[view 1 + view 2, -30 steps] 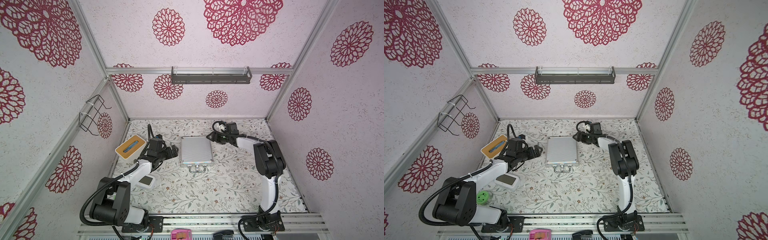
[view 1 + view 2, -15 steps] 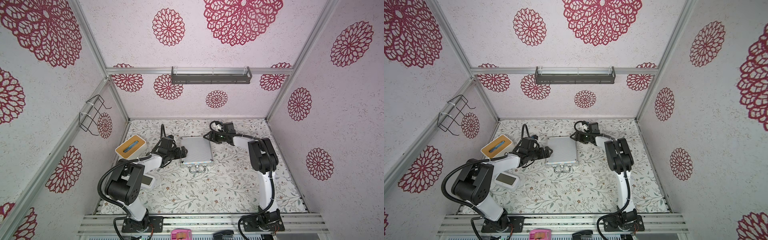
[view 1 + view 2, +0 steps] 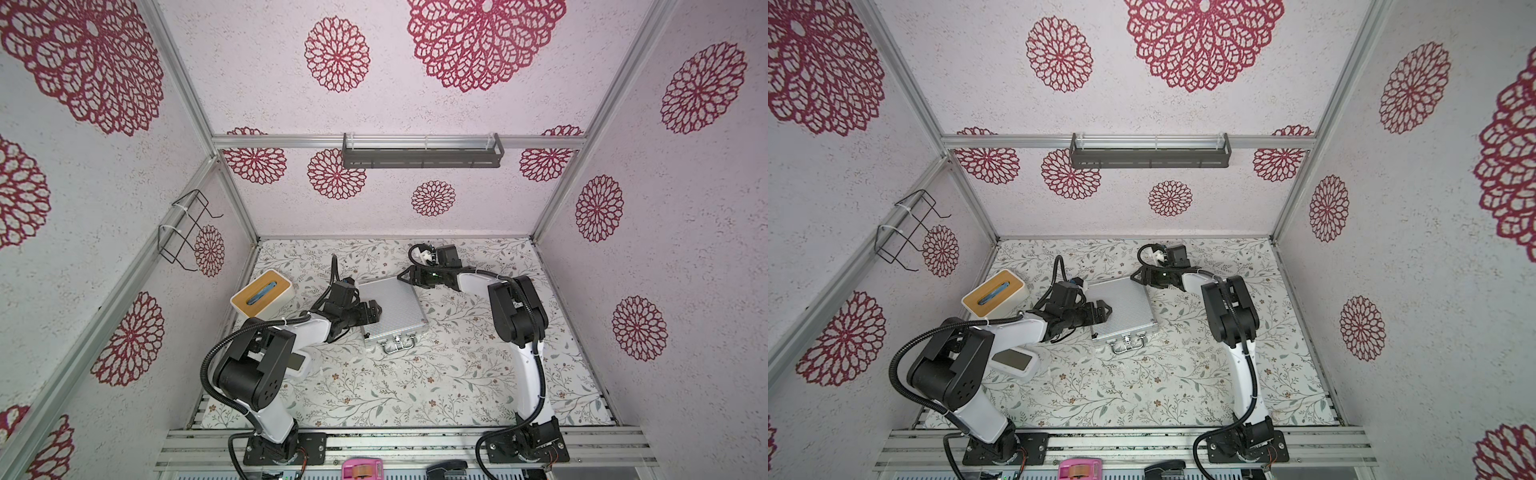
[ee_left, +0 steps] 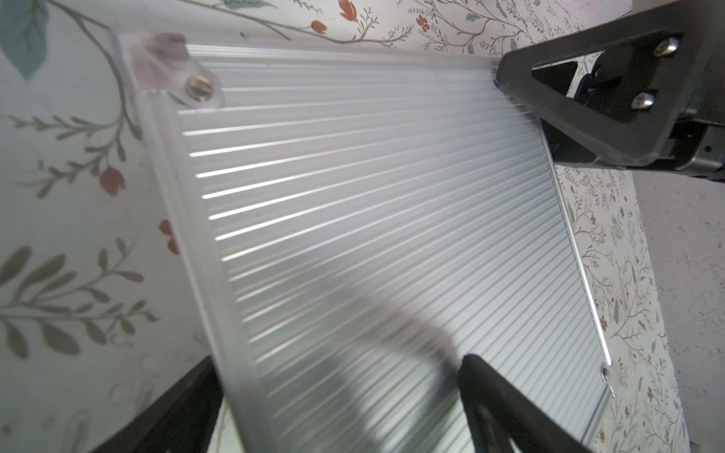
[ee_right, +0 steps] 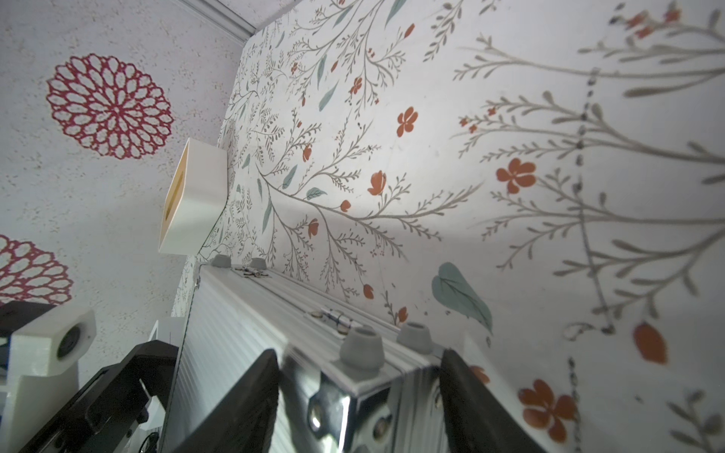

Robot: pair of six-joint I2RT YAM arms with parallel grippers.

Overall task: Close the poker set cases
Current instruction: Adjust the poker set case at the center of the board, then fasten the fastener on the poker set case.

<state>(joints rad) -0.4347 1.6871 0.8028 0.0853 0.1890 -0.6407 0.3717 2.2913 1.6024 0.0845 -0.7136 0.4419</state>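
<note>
Next, my left gripper braces the case's far edge (image 3: 370, 282) while my right gripper reaches for the front latches (image 3: 397, 344), because my right gripper is at the case's hinge corner, away from them.
The poker set case (image 3: 392, 305) (image 3: 1123, 305) lies on the floral table with its ribbed silver lid down, turned a little askew. Its chrome handle (image 3: 399, 345) faces the front. My left gripper (image 3: 376, 309) (image 3: 1106, 311) reaches over the case's left edge. In the left wrist view this gripper (image 4: 339, 362) is open, one finger over the lid (image 4: 372, 215) and one beside the edge. My right gripper (image 3: 401, 277) (image 3: 1133, 277) is at the far right corner. In the right wrist view it (image 5: 359, 355) is shut on that corner, by the grey feet and hinges.
A white box with a wooden top (image 3: 262, 294) (image 5: 192, 200) stands left of the case near the left wall. A white device with a screen (image 3: 297, 363) lies under the left arm. A wire basket (image 3: 185, 232) hangs on the left wall, a grey shelf (image 3: 422, 151) on the back wall.
My left gripper has moved right, from beside the case onto its left edge. The case has turned slightly on the table. The right gripper has narrowed onto the far corner.
</note>
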